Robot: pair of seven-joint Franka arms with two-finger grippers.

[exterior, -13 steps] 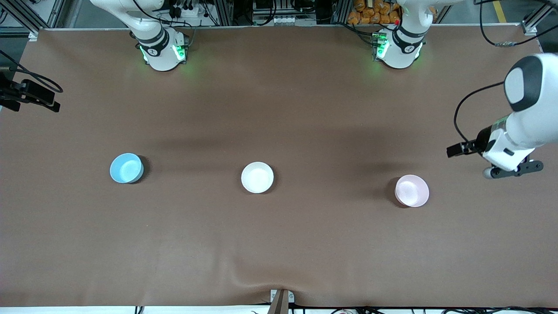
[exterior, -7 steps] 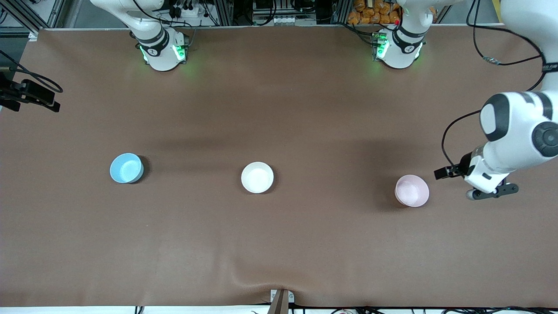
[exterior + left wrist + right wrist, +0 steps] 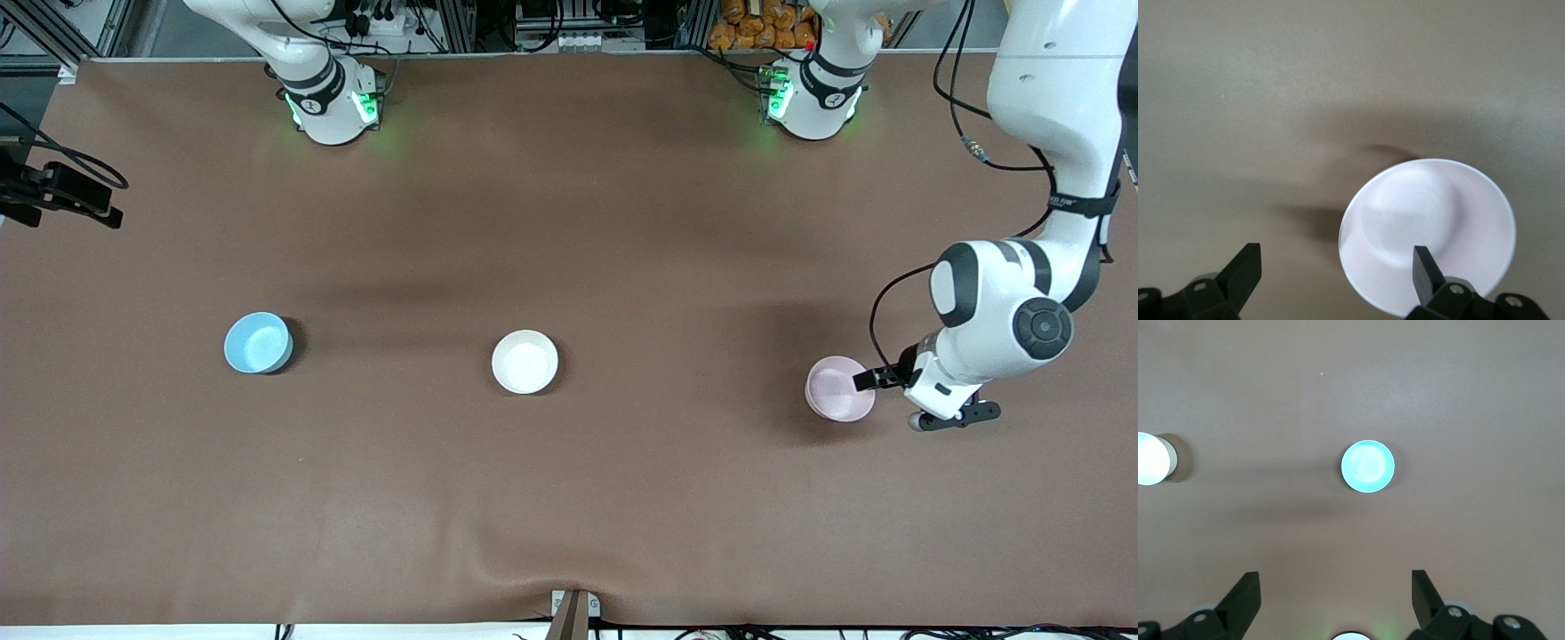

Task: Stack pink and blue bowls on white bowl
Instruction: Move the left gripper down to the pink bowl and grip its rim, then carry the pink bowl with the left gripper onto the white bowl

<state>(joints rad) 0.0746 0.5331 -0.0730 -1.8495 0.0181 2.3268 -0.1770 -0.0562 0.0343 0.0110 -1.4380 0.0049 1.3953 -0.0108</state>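
Observation:
The pink bowl point(image 3: 837, 389) should sit inside the white bowl and hide it from above when I lower the pink bowl, because the white bowl's empty opening point(image 3: 524, 362) is just as wide.
The pale pink bowl point(image 3: 840, 388) stands toward the left arm's end of the table, the white bowl point(image 3: 524, 362) at the middle and the light blue bowl point(image 3: 258, 342) toward the right arm's end. My left gripper point(image 3: 956, 415) hovers open beside the pink bowl. In the left wrist view one fingertip point(image 3: 1425, 267) lies over the rim of the pink bowl point(image 3: 1431, 227), and the left gripper point(image 3: 1337, 270) holds nothing. My right gripper point(image 3: 1336, 600) is open and empty, high over the table. The blue bowl point(image 3: 1367, 466) and the white bowl point(image 3: 1150, 458) lie far below it.
The two arm bases point(image 3: 333, 107) point(image 3: 813, 102) stand along the table's edge farthest from the front camera. A black camera on a mount point(image 3: 62, 191) sits at the right arm's end. A small bracket point(image 3: 573, 609) sticks up at the table's nearest edge.
The left arm has swung in from the table's end, and its gripper has come close beside the pink bowl. The three bowls have not moved.

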